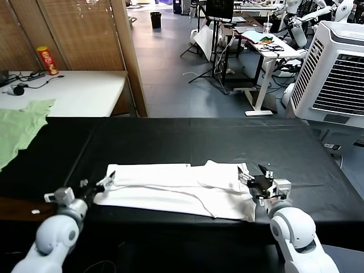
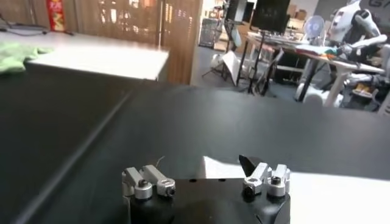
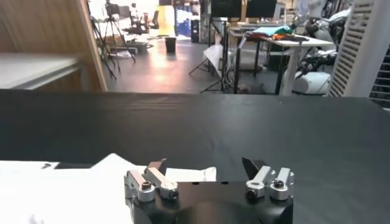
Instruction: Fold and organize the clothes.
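Observation:
My right gripper's fingers (image 1: 241, 190) are where the T-shirt reaches, so my left gripper should grab the T-shirt's opposite end (image 1: 106, 192), pull the T-shirt clear and fold that end over.
The clothes, a white T-shirt (image 1: 170, 190), lie folded into a long strip across the near part of the black table (image 1: 187, 139). My left gripper (image 1: 101, 183) is at the strip's left end, open, with nothing between its fingers. My right gripper (image 1: 254, 181) is at the strip's right end, also open and empty. In the left wrist view the open gripper (image 2: 204, 165) hovers low over the table with white T-shirt cloth (image 2: 323, 195) just beyond one finger. In the right wrist view the open gripper (image 3: 205, 165) has a corner of the T-shirt (image 3: 67, 189) between and beside its fingers.
A pale green garment (image 1: 17, 128) drapes over the table's far left corner. Behind it stands a white table (image 1: 74, 91) with a red can (image 1: 47, 60) and cables. A white air cooler (image 1: 335, 68) stands at the far right.

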Motion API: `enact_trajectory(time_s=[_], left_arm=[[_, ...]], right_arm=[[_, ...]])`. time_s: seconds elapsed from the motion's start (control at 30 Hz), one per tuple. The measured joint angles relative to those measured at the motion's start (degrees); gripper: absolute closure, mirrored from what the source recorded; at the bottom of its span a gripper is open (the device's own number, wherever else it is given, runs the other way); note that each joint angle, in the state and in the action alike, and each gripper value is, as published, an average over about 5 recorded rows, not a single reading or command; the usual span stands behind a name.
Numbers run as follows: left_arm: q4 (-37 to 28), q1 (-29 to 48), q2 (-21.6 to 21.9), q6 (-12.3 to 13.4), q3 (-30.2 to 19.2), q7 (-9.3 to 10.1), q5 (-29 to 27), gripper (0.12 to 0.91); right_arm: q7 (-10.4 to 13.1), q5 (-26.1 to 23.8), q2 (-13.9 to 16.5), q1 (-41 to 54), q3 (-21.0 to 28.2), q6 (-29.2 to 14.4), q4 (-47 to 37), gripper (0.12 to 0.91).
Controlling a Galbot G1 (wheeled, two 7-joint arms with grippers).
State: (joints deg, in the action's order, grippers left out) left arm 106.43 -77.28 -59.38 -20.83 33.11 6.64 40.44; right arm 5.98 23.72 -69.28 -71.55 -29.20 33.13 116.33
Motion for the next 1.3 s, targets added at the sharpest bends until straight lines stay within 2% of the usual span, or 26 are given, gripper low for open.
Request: enact_trajectory(time_s=[0.13,0.2,0.33,0.5,0.6,0.77,0.87,1.13,1.2,1.3], left_arm=[[0.16,-2.07,-1.54,0.54,-0.01,-0.65,-1.19,0.244],[0.19,-2.54,-2.07,0.82,-0.10,-1.11,-1.86,0.290],[-0.05,-2.76,-2.92,1.33,-0.67,-1.81,-4.27,0.479],[-1.03,-2.52,-3.51,1.69,-1.30,-2.06,-6.70,0.762],[-1.36,-2.54,-3.37,2.40,-1.61,-2.58,-9.88,0.860],[-2.41,-2.65,-2.02,5.14,-0.93,-2.98,-17.59,0.862],[-3.44,-3.18,-0.12,7.30,0.23,-3.08,-20.23,0.864],[-8.12,-4.06,9.92,12.10,5.37,-3.02,-21.11,0.864],[-9.22,-3.85,12.24,12.53,6.46,-2.85,-21.21,0.864],[-9.29,-3.99,13.88,11.74,7.04,-2.52,-21.25,0.864]], right_arm=[[0.00,0.24,0.17,-0.52,-0.12,0.18,1.09,0.227],[0.00,0.23,0.19,-0.68,-0.19,0.20,1.41,0.227],[0.01,0.00,0.02,-1.01,-0.23,0.18,1.96,0.227],[-0.04,-0.41,-0.12,-1.32,-0.26,0.03,2.58,0.227],[-0.02,-0.48,-0.21,-1.34,-0.40,0.03,2.88,0.227],[0.08,-0.52,-0.36,-1.63,-1.00,0.45,3.65,0.227],[0.10,-0.52,-0.51,-2.16,-1.51,0.60,4.05,0.227],[0.09,-0.89,-1.22,-3.69,-2.33,0.36,4.53,0.227],[0.09,-1.21,-1.45,-3.91,-2.30,0.32,4.65,0.227],[0.10,-1.74,-1.84,-4.17,-2.19,0.29,4.84,0.227]])
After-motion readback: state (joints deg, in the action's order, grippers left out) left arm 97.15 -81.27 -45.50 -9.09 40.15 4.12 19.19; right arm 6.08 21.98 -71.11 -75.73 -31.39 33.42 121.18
